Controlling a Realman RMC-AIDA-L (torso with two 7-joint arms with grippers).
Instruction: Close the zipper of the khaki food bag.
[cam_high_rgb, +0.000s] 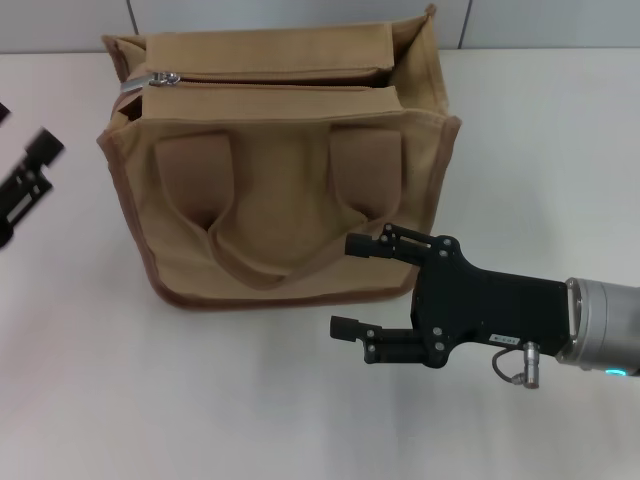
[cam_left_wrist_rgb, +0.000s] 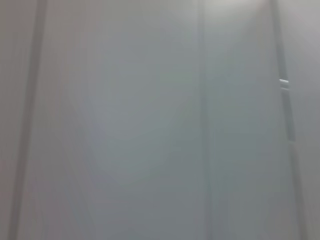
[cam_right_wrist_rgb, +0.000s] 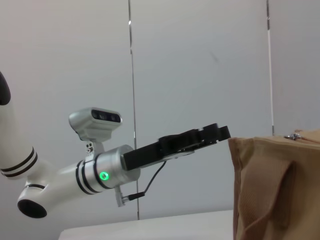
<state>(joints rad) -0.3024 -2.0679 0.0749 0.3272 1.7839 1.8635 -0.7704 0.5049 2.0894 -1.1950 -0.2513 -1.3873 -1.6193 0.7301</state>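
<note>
The zipper's end strap (cam_high_rgb: 124, 99) is hanging loose next to the slider (cam_high_rgb: 163, 78), so my left gripper should come in and hold the strap before my right gripper pulls the slider.
The khaki food bag (cam_high_rgb: 280, 190) stands upright in the middle of the white table, one handle loop hanging down the front face. The zipper (cam_high_rgb: 280, 78) runs along the bag's top, and its silver slider (cam_high_rgb: 162, 78) sits at the left end. My right gripper (cam_high_rgb: 355, 285) is open and empty, low beside the bag's front right corner. My left gripper (cam_high_rgb: 33, 165) is at the far left, apart from the bag. In the right wrist view the left gripper (cam_right_wrist_rgb: 220, 132) hovers close to the bag's (cam_right_wrist_rgb: 275, 190) top edge, and the slider (cam_right_wrist_rgb: 292, 136) shows on top.
The white table (cam_high_rgb: 200, 400) extends in front of and beside the bag. A grey panelled wall (cam_high_rgb: 300, 15) stands behind it. The left wrist view shows only blurred grey wall panels (cam_left_wrist_rgb: 150, 125).
</note>
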